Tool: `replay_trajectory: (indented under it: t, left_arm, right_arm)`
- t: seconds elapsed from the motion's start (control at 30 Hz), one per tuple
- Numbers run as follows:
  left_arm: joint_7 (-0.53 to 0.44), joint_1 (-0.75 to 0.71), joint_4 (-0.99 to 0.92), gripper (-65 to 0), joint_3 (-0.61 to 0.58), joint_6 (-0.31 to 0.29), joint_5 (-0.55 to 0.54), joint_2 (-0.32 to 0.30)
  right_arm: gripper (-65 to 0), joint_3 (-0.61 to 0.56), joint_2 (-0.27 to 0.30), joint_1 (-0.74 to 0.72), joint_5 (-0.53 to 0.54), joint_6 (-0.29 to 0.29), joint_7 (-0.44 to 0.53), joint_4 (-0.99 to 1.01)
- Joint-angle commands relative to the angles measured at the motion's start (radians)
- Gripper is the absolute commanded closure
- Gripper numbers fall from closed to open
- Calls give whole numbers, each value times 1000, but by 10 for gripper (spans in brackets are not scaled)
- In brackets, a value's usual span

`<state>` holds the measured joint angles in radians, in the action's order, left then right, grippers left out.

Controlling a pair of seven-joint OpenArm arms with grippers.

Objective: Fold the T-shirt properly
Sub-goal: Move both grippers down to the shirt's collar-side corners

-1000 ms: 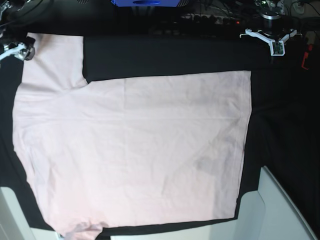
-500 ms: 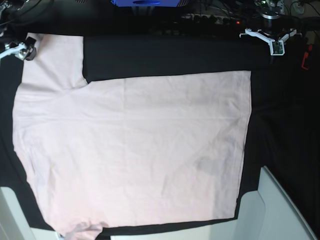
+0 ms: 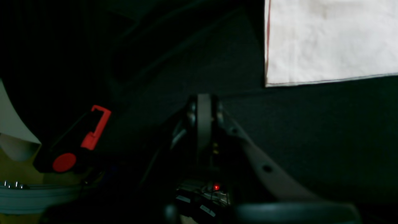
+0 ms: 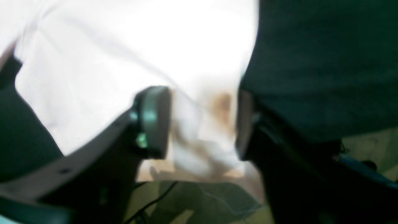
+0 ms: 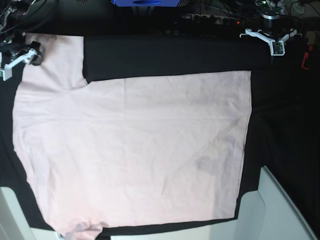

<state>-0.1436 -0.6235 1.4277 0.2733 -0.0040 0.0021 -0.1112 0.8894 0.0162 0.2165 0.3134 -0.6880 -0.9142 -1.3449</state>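
Observation:
The hem corner (image 5: pixel 246 75) is lying loose, far from my right gripper at the sleeve (image 5: pixel 59 56). Next, my left gripper takes hold of the hem corner before both grippers fold the T-shirt.
The pale pink T-shirt (image 5: pixel 135 150) lies spread flat, plain side up, on the black cloth, one sleeve pointing to the far left corner. My right gripper (image 5: pixel 31 55) sits at that sleeve's outer edge. In the right wrist view its fingers (image 4: pixel 152 121) stand apart with bunched sleeve fabric (image 4: pixel 202 130) between them, in a blurred picture. My left gripper (image 5: pixel 272 46) hovers at the far right over bare black cloth, away from the shirt. Its jaws are shut on nothing (image 3: pixel 203 109), with the shirt's hem corner (image 3: pixel 311 56) ahead to the right.
A red-and-black tool (image 3: pixel 80 140) lies at the table's right edge (image 5: pixel 305 57). White panels stand at the near corners (image 5: pixel 280 210). A blue object (image 5: pixel 145 2) and cables sit along the back edge.
My right gripper has moved a little right and down onto the sleeve edge, and its jaws have narrowed around the fabric. The left arm and the shirt's body have not moved.

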Motion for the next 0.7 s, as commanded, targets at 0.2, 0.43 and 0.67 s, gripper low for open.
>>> replay_trajectory:
  t: [0.2, 0.43, 0.67]
  left_arm:
    - [-21, 11, 8, -262, 7, 9, -3, -3]
    - [-21, 64, -21, -351, -4, 8, -46, -3]
    - [-21, 90, -98, -438, -38, -113, -379, -54]
  right_arm:
    - [-1, -3, 3, -2, 7, -10, -18, 3]
    - [0, -3, 3, -4, 7, -10, -16, 54]
    - [0, -5, 5, -2, 5, -10, -13, 51]
